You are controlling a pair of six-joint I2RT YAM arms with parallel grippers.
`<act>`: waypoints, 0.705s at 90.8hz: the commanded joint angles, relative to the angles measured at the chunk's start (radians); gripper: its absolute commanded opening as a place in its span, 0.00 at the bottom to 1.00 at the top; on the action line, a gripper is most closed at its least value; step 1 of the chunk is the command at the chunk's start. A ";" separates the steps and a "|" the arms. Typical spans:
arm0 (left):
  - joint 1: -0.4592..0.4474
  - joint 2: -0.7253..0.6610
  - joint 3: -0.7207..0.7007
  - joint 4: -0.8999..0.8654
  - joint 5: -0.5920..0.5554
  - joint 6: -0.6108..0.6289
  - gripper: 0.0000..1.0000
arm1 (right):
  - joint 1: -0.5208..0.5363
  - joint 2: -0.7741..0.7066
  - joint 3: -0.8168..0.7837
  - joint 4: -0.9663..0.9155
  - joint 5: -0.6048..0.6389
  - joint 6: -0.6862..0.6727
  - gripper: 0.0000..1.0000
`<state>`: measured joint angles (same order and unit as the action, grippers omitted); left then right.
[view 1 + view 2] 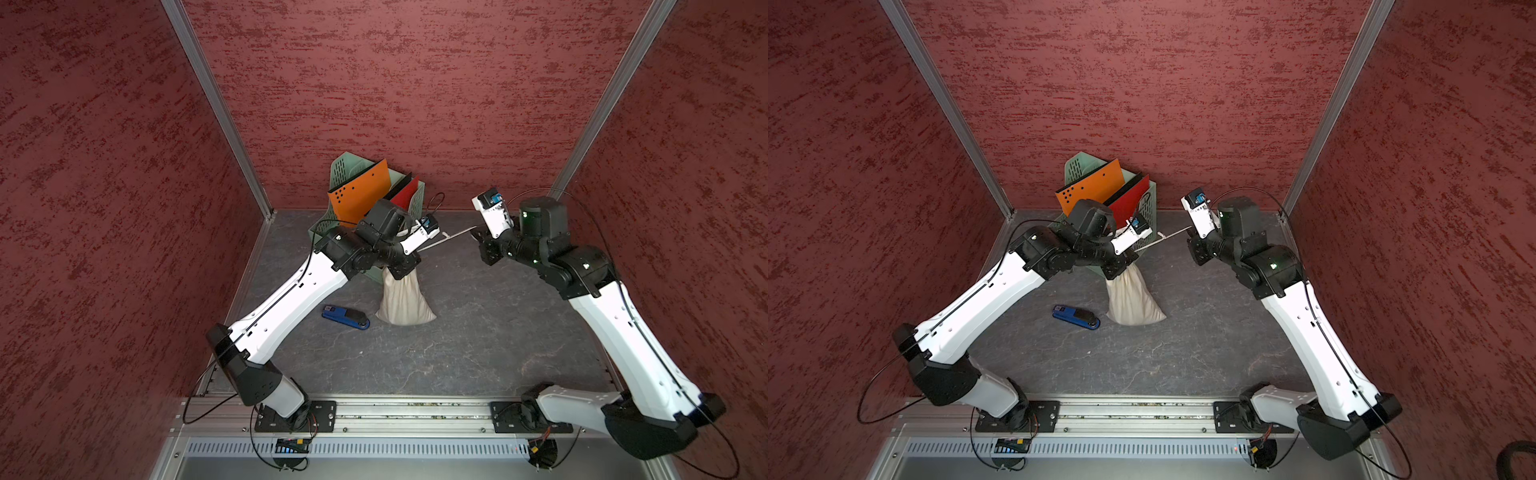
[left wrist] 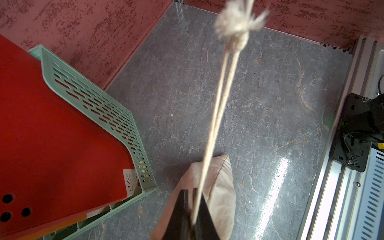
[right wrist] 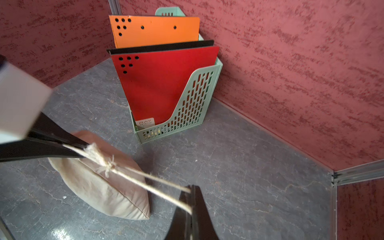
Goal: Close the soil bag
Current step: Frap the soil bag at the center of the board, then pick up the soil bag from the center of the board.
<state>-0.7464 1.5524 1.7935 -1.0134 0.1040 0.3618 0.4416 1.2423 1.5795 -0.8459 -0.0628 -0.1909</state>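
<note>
The soil bag's gathered neck [image 1: 397,273] has the cord [image 1: 449,237] running tight from it, so my right gripper should keep pulling the cord until the neck is tight, then let it go.
The soil bag [image 1: 405,301] [image 1: 1133,301] is a cream cloth sack standing on the grey floor in front of the file rack. My left gripper [image 1: 401,272] [image 2: 191,190] sits on top of its gathered neck, shut, with the pale cord [image 2: 216,116] running out from between the fingers. Whether cloth is pinched too is hidden. The cord [image 1: 449,237] stretches taut to the right, with a frayed knot [image 3: 108,164] partway along. My right gripper [image 1: 477,235] [image 3: 193,187] is shut on the cord's two strands, well away from the bag [image 3: 99,187].
A mint-green file rack [image 1: 336,166] with orange, black and red folders [image 3: 162,83] stands against the back wall, right behind the bag. A blue stapler [image 1: 345,318] lies left of the bag. Red walls enclose three sides and a metal rail [image 1: 415,409] runs along the front.
</note>
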 commanded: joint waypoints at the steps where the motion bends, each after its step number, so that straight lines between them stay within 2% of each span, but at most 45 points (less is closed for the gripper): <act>1: 0.032 -0.012 0.051 -0.143 -0.041 -0.046 0.00 | -0.054 -0.051 -0.023 0.097 0.093 0.058 0.00; 23: 0.050 -0.016 0.087 -0.122 -0.005 -0.107 0.00 | -0.060 -0.092 -0.146 0.115 0.043 0.105 0.00; 45: 0.055 -0.030 0.093 -0.079 0.022 -0.185 0.00 | -0.060 -0.132 -0.257 0.176 -0.113 0.146 0.00; 64: 0.055 -0.037 0.102 -0.040 0.055 -0.256 0.00 | -0.059 -0.138 -0.314 0.192 -0.182 0.159 0.00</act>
<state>-0.7109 1.5520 1.8462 -1.0828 0.1482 0.1699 0.4080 1.1255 1.2892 -0.6842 -0.2348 -0.0589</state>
